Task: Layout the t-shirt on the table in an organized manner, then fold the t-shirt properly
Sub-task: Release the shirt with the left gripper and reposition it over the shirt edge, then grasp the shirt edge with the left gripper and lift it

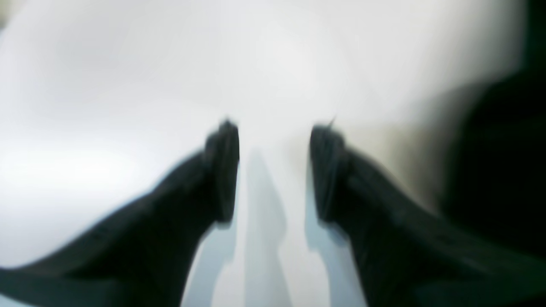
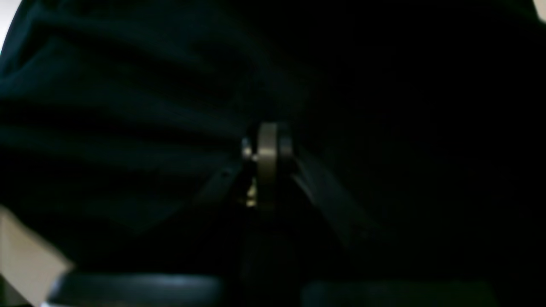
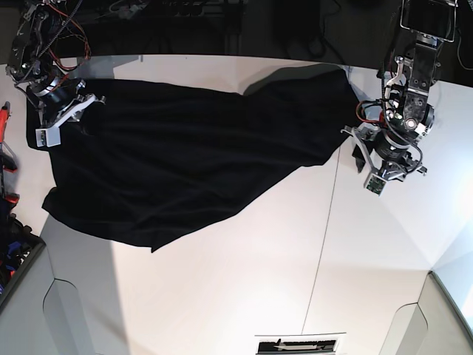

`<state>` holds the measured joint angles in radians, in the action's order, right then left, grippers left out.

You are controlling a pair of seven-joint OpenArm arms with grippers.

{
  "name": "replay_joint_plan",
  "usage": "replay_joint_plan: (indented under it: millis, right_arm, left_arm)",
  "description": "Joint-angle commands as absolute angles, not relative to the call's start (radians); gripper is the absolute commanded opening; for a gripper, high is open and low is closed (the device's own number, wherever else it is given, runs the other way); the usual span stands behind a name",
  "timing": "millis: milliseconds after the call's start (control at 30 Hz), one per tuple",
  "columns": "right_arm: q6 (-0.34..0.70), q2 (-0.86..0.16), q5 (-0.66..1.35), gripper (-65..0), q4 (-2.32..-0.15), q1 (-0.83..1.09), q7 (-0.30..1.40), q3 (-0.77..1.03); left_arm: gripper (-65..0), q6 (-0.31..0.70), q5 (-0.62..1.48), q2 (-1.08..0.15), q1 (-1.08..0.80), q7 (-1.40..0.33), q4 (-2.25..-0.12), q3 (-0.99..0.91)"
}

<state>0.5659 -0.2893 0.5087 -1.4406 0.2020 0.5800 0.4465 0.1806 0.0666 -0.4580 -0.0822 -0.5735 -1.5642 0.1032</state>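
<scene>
Next, my left gripper takes the t-shirt's other end (image 3: 314, 100) by its far edge (image 3: 279, 176) and lifts it, because that end lies bunched and slanted while my right gripper holds an end.
The black t-shirt (image 3: 185, 155) lies spread in a wrinkled slant over the far left part of the white table (image 3: 259, 251). My right gripper (image 3: 89, 108) is at the shirt's far-left edge. In the right wrist view its jaws (image 2: 268, 162) are shut, with dark cloth folds (image 2: 128, 106) running to them and filling the frame. My left gripper (image 3: 361, 157) hovers just off the shirt's right corner. Its fingers stand open over bare table (image 1: 170, 85), with nothing between them (image 1: 275, 132). Dark t-shirt cloth (image 1: 503, 149) shows at that view's right edge.
A thin dark seam (image 3: 321, 244) crosses the table right of centre. Grey angled panels sit at the near corners (image 3: 66, 318) (image 3: 447, 303). A small dark slot (image 3: 299, 344) lies at the near edge. Red-handled tools (image 3: 6, 148) lie off the left side.
</scene>
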Motion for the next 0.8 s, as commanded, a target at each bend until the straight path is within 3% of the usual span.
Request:
replay_joint_plan:
  millis: [0,267,433,633,767]
  right_arm:
    - [0.54,-0.302,0.469,-65.0,-1.442,0.214,0.637,0.451]
    - [0.555,-0.302,0.54,-65.0,-1.442,0.245,0.638,0.451]
    - [0.558,-0.302,0.572,-65.0,-1.454,0.235,0.625,0.451]
    - [0.558,-0.302,0.595,-65.0,-1.459,0.233,0.626,0.451]
    - [0.558,-0.302,0.593,-65.0,-1.459,0.231,0.628,0.451]
  left_arm:
    - [-34.9,0.159,0.059,-0.469,-0.058,-0.569,-1.578,0.097]
    - [-35.4,0.168,0.116,-0.469,-0.06,-0.614,-1.654,0.098]
    - [-41.1,0.317,0.26,-0.463,-0.089,-0.576,-1.722,0.098]
    - [-41.2,0.353,0.362,-0.422,-0.055,-0.599,-1.612,0.098]
    - [-41.2,0.425,0.562,-0.421,0.004,-0.701,-1.517,0.098]
